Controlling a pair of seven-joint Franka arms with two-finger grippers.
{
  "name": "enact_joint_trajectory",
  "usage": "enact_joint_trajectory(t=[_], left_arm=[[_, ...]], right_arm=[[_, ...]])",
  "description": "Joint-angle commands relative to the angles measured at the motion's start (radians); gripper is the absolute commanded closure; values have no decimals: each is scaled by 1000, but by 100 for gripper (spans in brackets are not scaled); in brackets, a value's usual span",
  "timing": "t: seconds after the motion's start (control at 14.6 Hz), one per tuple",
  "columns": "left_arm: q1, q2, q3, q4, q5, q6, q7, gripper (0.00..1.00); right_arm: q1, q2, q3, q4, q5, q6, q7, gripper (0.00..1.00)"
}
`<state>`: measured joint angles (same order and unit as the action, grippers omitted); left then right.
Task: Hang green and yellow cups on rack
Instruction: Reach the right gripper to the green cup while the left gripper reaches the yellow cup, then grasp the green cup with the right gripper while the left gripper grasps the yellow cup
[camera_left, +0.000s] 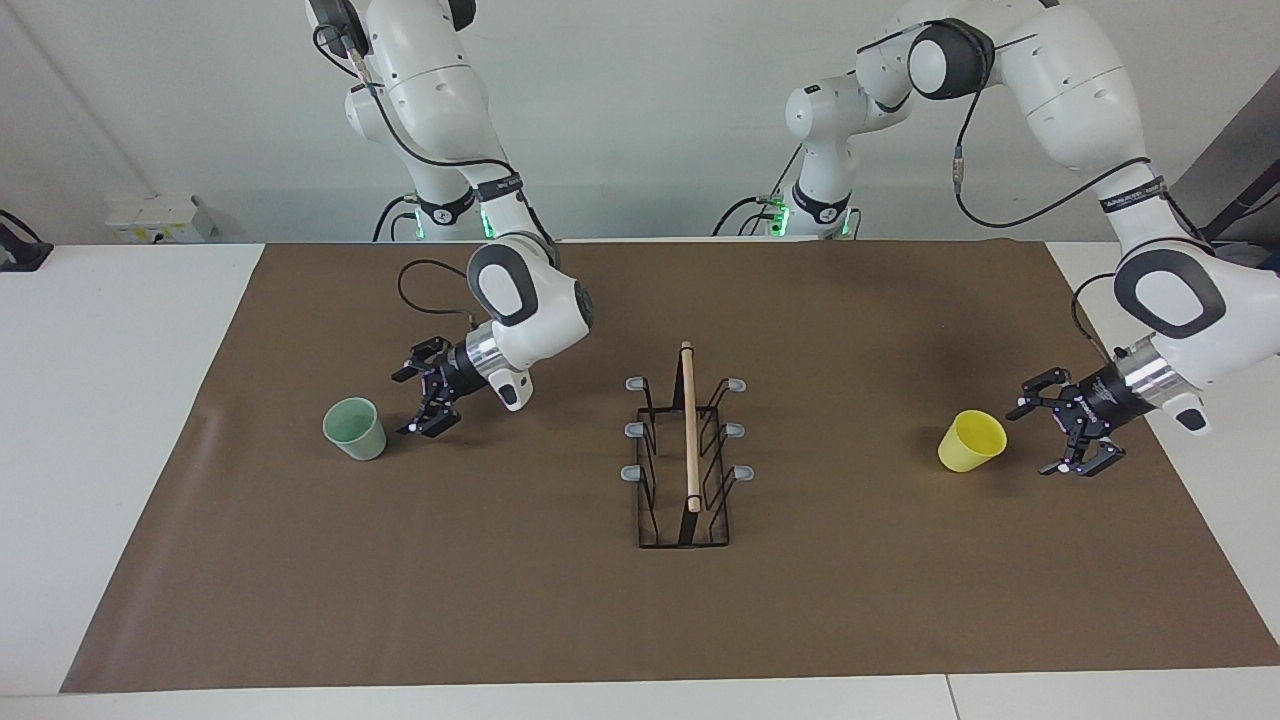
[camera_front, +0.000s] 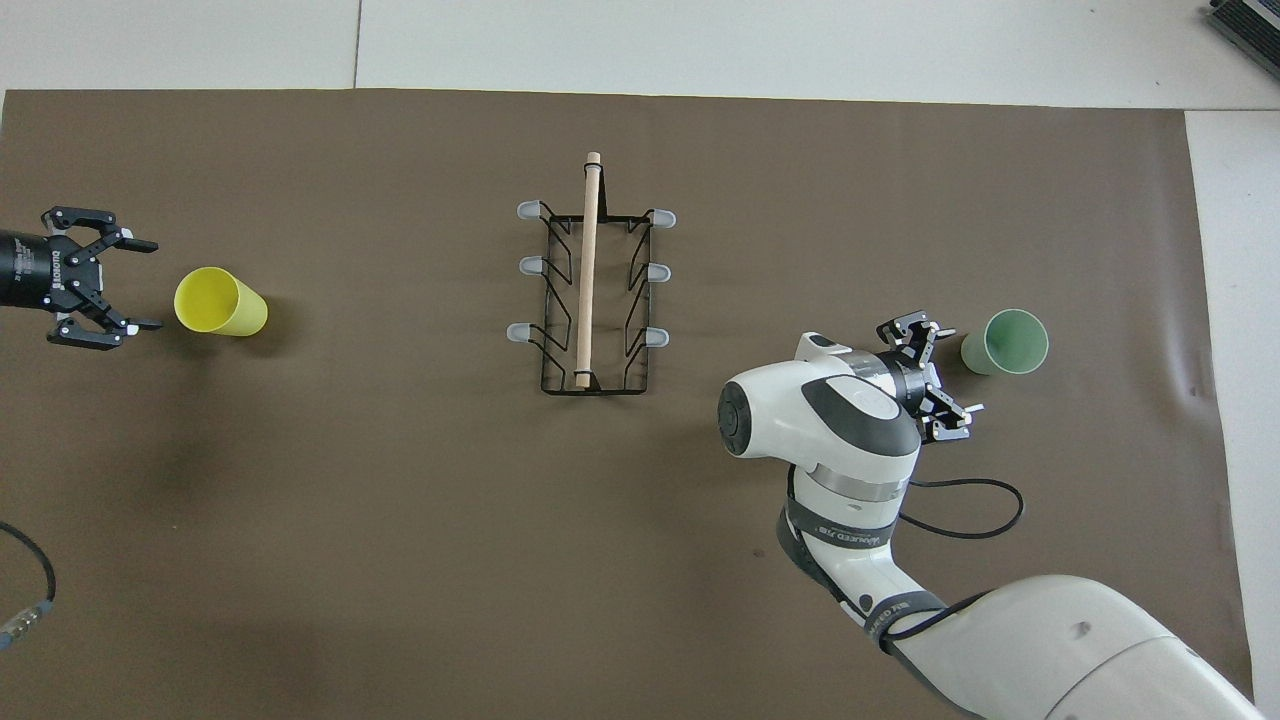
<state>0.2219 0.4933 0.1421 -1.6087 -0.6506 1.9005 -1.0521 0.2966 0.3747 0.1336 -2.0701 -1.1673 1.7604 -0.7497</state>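
The yellow cup (camera_front: 214, 300) is standing upright and free in front of my left gripper's open fingers. I should continue to move forward until the fingers are on both sides of the cup's body (camera_front: 250, 313), then close them.
The pale green cup (camera_left: 355, 428) stands upright on the brown mat toward the right arm's end; it also shows in the overhead view (camera_front: 1008, 342). My right gripper (camera_left: 405, 403) (camera_front: 957, 370) is open, low beside the green cup, with a small gap to it. The yellow cup (camera_left: 972, 441) (camera_front: 220, 302) stands upright toward the left arm's end. My left gripper (camera_left: 1031, 441) (camera_front: 142, 285) is open beside it, jaws facing it, not touching. The black wire rack (camera_left: 688, 450) (camera_front: 590, 290) with its wooden dowel and grey-tipped pegs stands mid-table with no cup on it.
The brown mat (camera_left: 640, 620) covers most of the white table. A black cable (camera_front: 960, 505) loops from the right arm's wrist over the mat. A white box (camera_left: 150, 215) sits at the table's edge nearest the robots, at the right arm's end.
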Motion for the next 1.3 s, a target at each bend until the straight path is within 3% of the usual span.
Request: enact_joint_trajectory(t=[0.0, 0.14, 0.34, 0.62, 0.75, 1.16, 1.23], left_arm=[[14, -79, -4, -146, -78, 52, -5, 0], [5, -97, -6, -221, -113, 135, -9, 0], [1, -133, -7, -333, -274, 209, -11, 0], [-81, -153, -9, -433, -437, 337, -11, 0], [-119, -150, -9, -435, -497, 373, -12, 0], [-124, -150, -9, -436, -509, 388, -9, 0], [-128, -150, -9, -436, -509, 388, -9, 6]], right_arm=[[-24, 10, 1, -25, -71, 24, 61, 0], [-36, 10, 1, -41, -100, 37, 90, 0], [-43, 16, 1, -56, -156, 40, 151, 0], [-88, 21, 1, -65, -193, 105, 184, 0], [-103, 24, 1, -65, -224, 114, 188, 0], [-103, 79, 0, -64, -302, 99, 248, 0], [-103, 81, 0, -64, -305, 99, 248, 0]])
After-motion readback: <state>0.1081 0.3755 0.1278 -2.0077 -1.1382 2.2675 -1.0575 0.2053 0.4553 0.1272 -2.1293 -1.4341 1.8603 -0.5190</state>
